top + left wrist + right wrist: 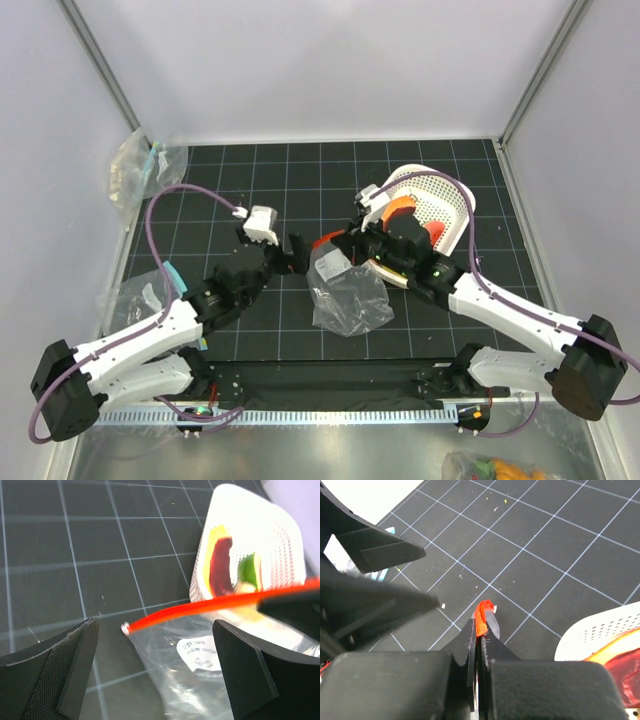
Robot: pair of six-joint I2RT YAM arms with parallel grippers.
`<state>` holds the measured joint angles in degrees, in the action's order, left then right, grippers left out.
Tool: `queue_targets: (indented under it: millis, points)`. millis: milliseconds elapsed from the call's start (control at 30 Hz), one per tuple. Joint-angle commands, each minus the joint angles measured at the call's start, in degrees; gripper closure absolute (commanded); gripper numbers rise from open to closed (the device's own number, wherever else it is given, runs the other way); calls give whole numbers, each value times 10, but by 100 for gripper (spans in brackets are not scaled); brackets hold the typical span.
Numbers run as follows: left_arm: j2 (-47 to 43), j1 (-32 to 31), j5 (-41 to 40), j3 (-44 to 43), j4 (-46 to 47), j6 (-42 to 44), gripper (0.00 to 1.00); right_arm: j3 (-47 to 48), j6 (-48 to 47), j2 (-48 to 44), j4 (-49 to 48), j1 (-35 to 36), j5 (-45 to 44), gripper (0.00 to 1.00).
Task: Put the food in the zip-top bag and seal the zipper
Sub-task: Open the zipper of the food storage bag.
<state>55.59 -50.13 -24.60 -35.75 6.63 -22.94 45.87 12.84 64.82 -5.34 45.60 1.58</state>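
Observation:
The zipper's strips [175,613] lie together across my left gripper's fingers, so next my right gripper turns the bag [348,298] first before my left gripper takes one zipper strip.
The zip-top bag [347,296] lies crumpled at mid table, and its zipper [200,608] runs across the left wrist view. My right gripper [481,630] is shut on the zipper's end [482,616], beside the white basket [440,190]. My left gripper [155,626] is open, its fingers [55,675] straddling the bag's [200,680] other corner without touching it. The food sits in the basket [270,535]: a dark red piece [222,560], a green-rinded slice [247,567], a yellow piece [212,542] and an orange piece [400,208]. The bag looks empty.
Clear bags with teal trim [150,292] lie at the far left corner [140,168] and by the left arm. Another bag with orange items [495,468] sits off the mat at the bottom right. White walls close in on three sides.

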Motion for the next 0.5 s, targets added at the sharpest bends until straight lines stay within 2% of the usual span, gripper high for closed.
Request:
queue_targets:
  millis: [0,200,433,467]
  points:
    - [-15,8,-77,-28,-82,-215,0,-2,-20,-30,-17,4,-13,99]
    - [-51,27,-27,-3,-79,-323,0,-34,-62,-65,-62,32,-13,99]
    - [-105,28,-30,39,-69,-476,0,-66,-125,-101,-109,66,-13,99]
    - [-115,28,-27,43,-69,-496,0,-68,-149,-105,-114,70,-36,99]
